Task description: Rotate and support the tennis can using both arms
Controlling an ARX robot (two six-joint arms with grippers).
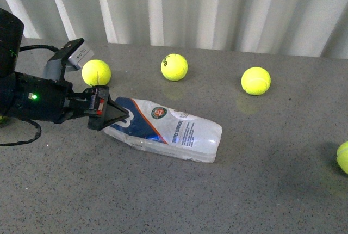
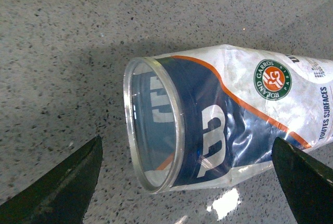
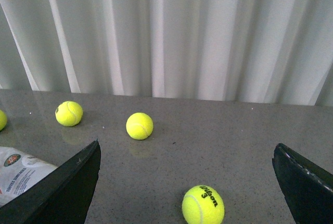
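The crumpled tennis can [image 1: 166, 130] will stand upright when I turn the can's open rim up, because it has a blunt, squared closed end [image 1: 216, 145] to stand on.
The tennis can [image 1: 168, 130] lies on its side on the grey table, crumpled, its blue-and-white label and round emblem facing up. My left gripper [image 1: 122, 115] is open at the can's left end. In the left wrist view the can's [image 2: 218, 125] metal-rimmed open end sits between the spread fingers [image 2: 67, 182], with the left gripper [image 2: 187, 146] touching nothing. The right arm is out of the front view. Its wrist view shows the right gripper [image 3: 186, 148] open above the table with nothing in it, and a corner of the can [image 3: 21, 174] at the edge.
Loose tennis balls lie around: one behind my left gripper [image 1: 96, 72], two further back [image 1: 174, 66] [image 1: 255, 80], one at the right edge [image 1: 343, 156]. A ball [image 3: 203, 204] lies below the right gripper. A white curtain [image 1: 190, 5] closes off the table's far edge.
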